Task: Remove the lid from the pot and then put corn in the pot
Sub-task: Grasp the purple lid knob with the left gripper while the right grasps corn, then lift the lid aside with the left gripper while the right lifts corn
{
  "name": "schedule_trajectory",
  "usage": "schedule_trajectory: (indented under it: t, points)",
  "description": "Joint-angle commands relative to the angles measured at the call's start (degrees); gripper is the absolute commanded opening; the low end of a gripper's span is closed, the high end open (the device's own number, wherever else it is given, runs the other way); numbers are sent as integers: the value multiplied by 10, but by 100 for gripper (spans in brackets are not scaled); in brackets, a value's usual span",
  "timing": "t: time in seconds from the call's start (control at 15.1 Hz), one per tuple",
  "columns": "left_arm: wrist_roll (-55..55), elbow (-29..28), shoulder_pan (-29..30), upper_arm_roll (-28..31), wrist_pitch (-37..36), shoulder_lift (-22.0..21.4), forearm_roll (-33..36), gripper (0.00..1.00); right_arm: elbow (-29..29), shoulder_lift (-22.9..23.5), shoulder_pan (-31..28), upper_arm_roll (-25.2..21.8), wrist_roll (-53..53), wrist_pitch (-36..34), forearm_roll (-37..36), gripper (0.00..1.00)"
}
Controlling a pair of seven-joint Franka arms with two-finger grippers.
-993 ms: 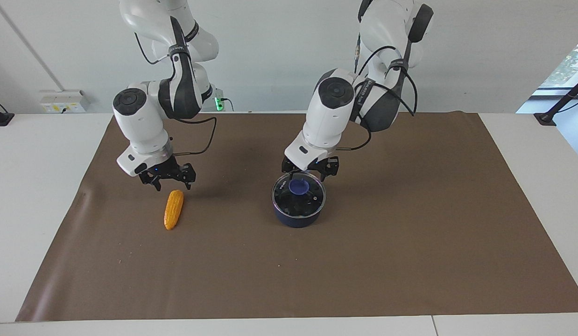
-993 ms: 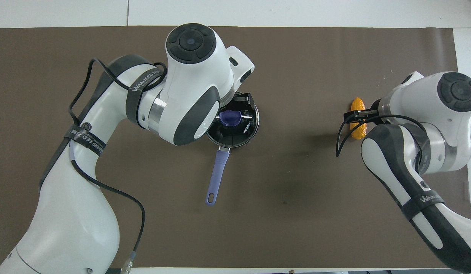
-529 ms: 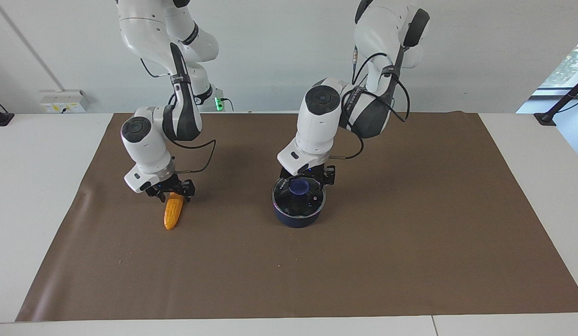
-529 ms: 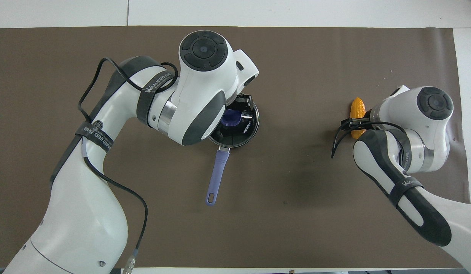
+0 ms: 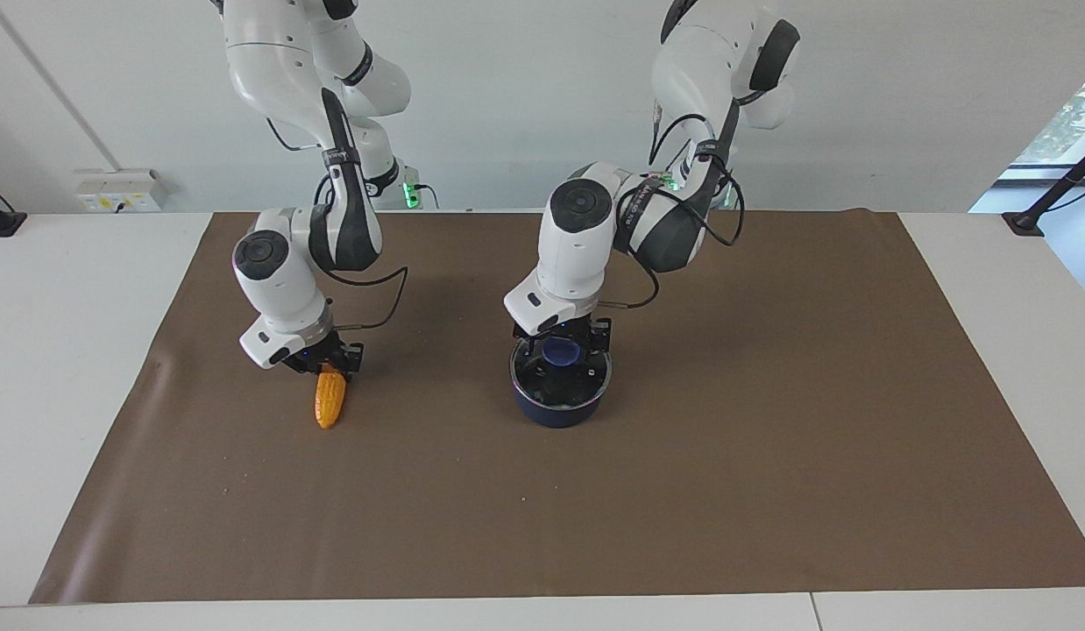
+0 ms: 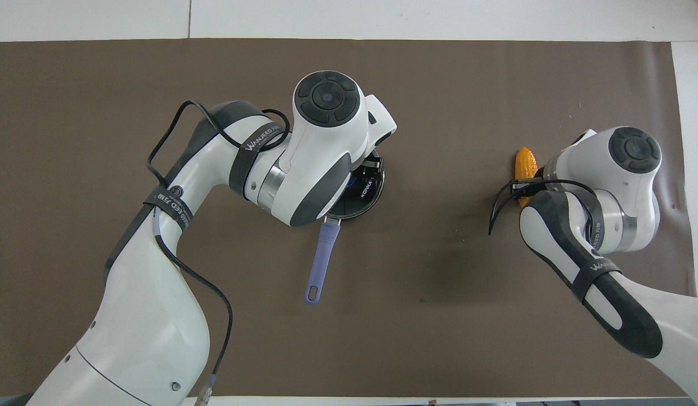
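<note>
The glass lid (image 6: 365, 195) lets only a dark inside show through, so I should expect to find an empty pot (image 6: 346, 214) when I raise the lid.
The dark blue pot (image 5: 558, 407) stands mid-mat with the glass lid (image 5: 586, 379) on it. My left gripper (image 5: 563, 340) is low over the lid, open, with one finger on each side of the blue knob (image 5: 562, 352). In the overhead view the left wrist covers most of the lid (image 6: 367, 194). The pot's handle (image 6: 321, 258) points toward the robots. The orange-yellow corn (image 5: 329, 405) lies on the mat toward the right arm's end. My right gripper (image 5: 325, 366) is lowered and closed around the corn's end nearer the robots. The corn's tip also shows in the overhead view (image 6: 524, 162).
A brown mat (image 5: 770, 438) covers most of the white table (image 5: 69, 350). Nothing else lies on the mat. A socket box (image 5: 122, 190) sits at the table's edge nearer the robots, at the right arm's end.
Both grippers have come down. The left one dropped from above the lid to around its knob. The right one dropped onto the corn's near end. Pot and lid stayed in place; the corn shifted slightly.
</note>
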Motion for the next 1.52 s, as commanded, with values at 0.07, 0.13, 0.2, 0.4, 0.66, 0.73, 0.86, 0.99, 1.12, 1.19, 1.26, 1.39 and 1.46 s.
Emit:
schedule_trajectory:
  t: [0.07,0.13,0.2,0.4,0.66,0.73,0.86,0.99,1.12,1.19,1.26,1.39,1.46]
  points:
    - [10,-10,-3,5,-3,-10,10,92,135,-2,21,4,-19,-187,4,0]
    - [10,-10,-2,5,-4,-10,10,92,168,-2,21,4,-19,-228,4,0]
    - [10,-10,-3,5,-3,-10,9,91,193,-8,22,5,-20,-265,5,0]
    - [10,-10,-2,5,0,-10,6,84,317,-16,23,19,-19,-413,5,0]
    - [8,-9,1,5,0,-10,5,69,363,-20,17,19,-36,-468,20,0]
    - [8,-8,1,5,-1,-10,5,65,360,-20,19,19,-38,-463,20,0]
    - [10,-8,1,5,-1,-10,5,53,315,-32,26,20,-37,-403,21,0]
    - [10,-8,2,5,-2,-10,5,37,256,-44,36,20,-38,-341,21,0]
    - [8,-5,3,5,-12,-10,2,22,257,-44,49,20,-37,-340,21,0]
    - [8,4,3,5,-23,-10,-4,17,256,-44,48,20,-37,-340,21,0]
    - [8,19,4,8,-39,-12,-19,11,256,-44,48,20,-37,-340,21,0]
    - [8,30,5,12,-69,-18,-30,5,256,-44,49,20,-36,-337,21,0]
    - [8,33,12,12,-78,-32,-35,4,257,-44,50,20,-34,-335,21,0]
